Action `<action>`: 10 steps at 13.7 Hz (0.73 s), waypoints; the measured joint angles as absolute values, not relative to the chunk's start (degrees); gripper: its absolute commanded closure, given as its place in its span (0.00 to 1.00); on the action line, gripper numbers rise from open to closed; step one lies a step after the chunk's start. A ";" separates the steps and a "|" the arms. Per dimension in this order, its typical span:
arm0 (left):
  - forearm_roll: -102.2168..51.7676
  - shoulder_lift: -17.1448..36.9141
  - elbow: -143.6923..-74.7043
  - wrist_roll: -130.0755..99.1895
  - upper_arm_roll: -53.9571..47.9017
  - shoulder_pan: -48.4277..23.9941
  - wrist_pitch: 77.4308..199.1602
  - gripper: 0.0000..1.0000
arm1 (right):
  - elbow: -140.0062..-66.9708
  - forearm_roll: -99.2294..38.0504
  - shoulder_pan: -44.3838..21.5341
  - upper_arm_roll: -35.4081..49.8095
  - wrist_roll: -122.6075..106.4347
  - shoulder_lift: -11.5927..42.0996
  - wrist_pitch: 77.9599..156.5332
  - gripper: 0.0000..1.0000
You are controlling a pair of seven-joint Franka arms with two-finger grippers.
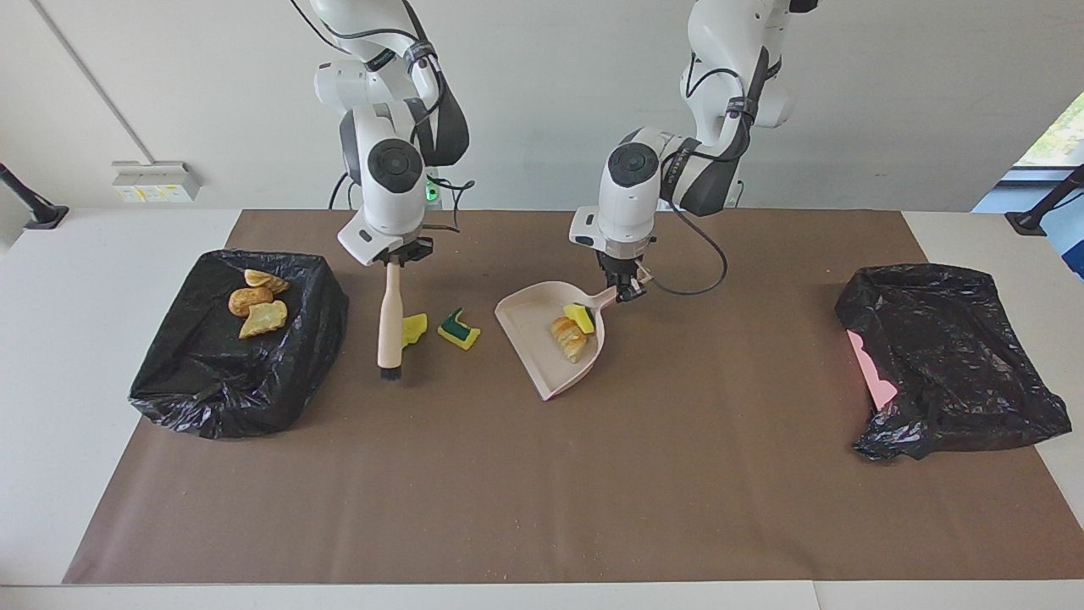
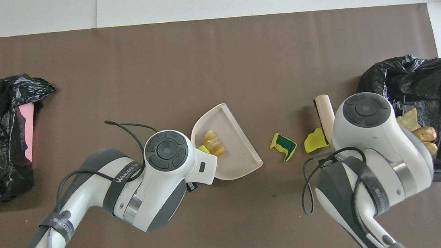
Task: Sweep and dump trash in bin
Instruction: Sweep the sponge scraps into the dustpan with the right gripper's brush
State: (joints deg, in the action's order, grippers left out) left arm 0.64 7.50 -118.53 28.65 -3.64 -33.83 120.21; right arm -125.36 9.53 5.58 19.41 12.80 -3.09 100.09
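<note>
The brush is behind the yellow sponge piece (image 2: 315,140) on its bin side, so I should reverse my right gripper and sweep the sponge pieces into the pink dustpan (image 2: 234,144).
My right gripper (image 1: 394,258) is shut on the handle of the cream brush (image 1: 389,318), which hangs bristles-down, touching a yellow sponge piece (image 1: 416,328) on its dustpan side. A green-backed sponge piece (image 1: 458,329) lies on the mat between that sponge and the pink dustpan (image 1: 533,335). The dustpan's handle is gripped by my left gripper (image 1: 627,291), shut. Inside the pan lie a striped pastry piece (image 1: 569,337) and a yellow sponge bit (image 1: 580,317). The black-bagged bin (image 1: 212,381) at the right arm's end holds three tan bread chunks (image 1: 258,305).
A second black-bagged container (image 1: 948,356), with pink showing at its edge, stands at the left arm's end. The brown mat (image 1: 542,491) covers the table. In the overhead view the arms hide both grippers; the brush (image 2: 325,117) shows beside the bin (image 2: 436,77).
</note>
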 measured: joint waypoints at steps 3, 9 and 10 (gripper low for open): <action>0.64 7.36 -118.84 28.74 -3.64 -33.83 120.64 1.00 | -130.14 9.87 9.01 19.39 8.92 -4.84 102.60 1.00; 0.64 6.52 -120.19 28.96 -3.68 -33.97 121.65 1.00 | -133.79 -1.68 7.39 20.29 5.43 -4.50 106.69 1.00; 0.64 6.31 -120.45 29.11 -3.69 -34.01 121.71 1.00 | -133.77 -4.55 5.55 20.34 5.37 -4.51 107.23 1.00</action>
